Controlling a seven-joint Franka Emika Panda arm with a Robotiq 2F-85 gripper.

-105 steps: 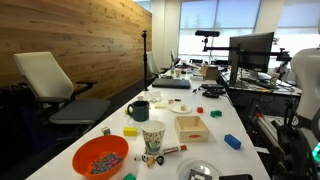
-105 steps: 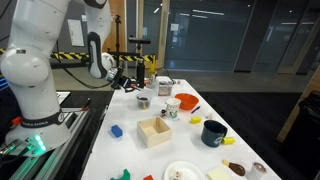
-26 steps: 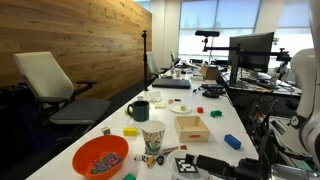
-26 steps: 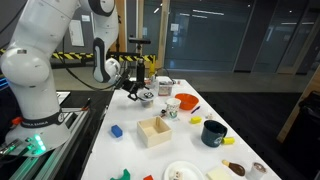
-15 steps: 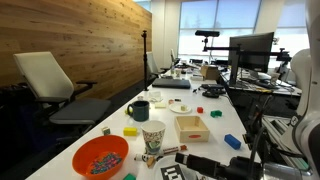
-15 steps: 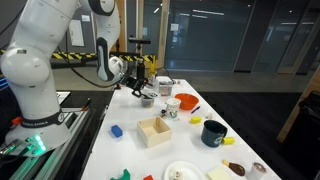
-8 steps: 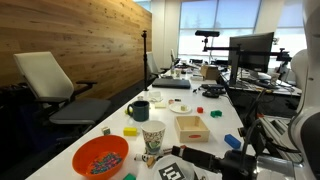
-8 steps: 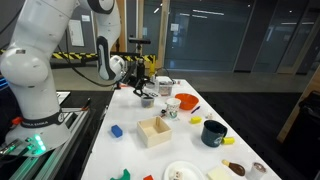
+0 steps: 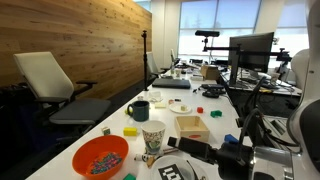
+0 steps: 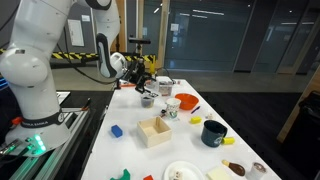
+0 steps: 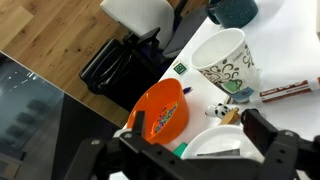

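My gripper is low over the white round dish and its fingers point toward the paper cup (image 11: 222, 58), so I should rise clear and turn the fingers down toward the dish (image 11: 222, 142).
My gripper (image 11: 197, 126) is open, one dark finger on each side, with nothing between the jaws. It hangs above a white round dish (image 11: 213, 146) near the table's end. In an exterior view the gripper (image 10: 144, 83) sits just over that small dish (image 10: 146, 100). Beside the dish stands an orange bowl (image 11: 165, 110) of coloured beads. A patterned paper cup (image 11: 225, 58), a small panda toy (image 11: 216, 111) and a marker (image 11: 286, 92) lie just beyond. In an exterior view the gripper (image 9: 183, 148) shows low at the table's near end, beside the paper cup (image 9: 153, 135).
On the long white table (image 9: 215, 105) are a wooden box (image 9: 191, 127), a dark mug (image 9: 139, 110), a blue block (image 9: 232, 141), a yellow block (image 9: 130, 131) and the orange bowl (image 9: 100, 157). An office chair (image 9: 60, 90) stands beside the table. A white plate (image 10: 182, 172) lies at the other end.
The jaws have opened a little wider. The gripper has lifted slightly off the white dish and shifted along the table; the dish has shifted towards the orange bowl.
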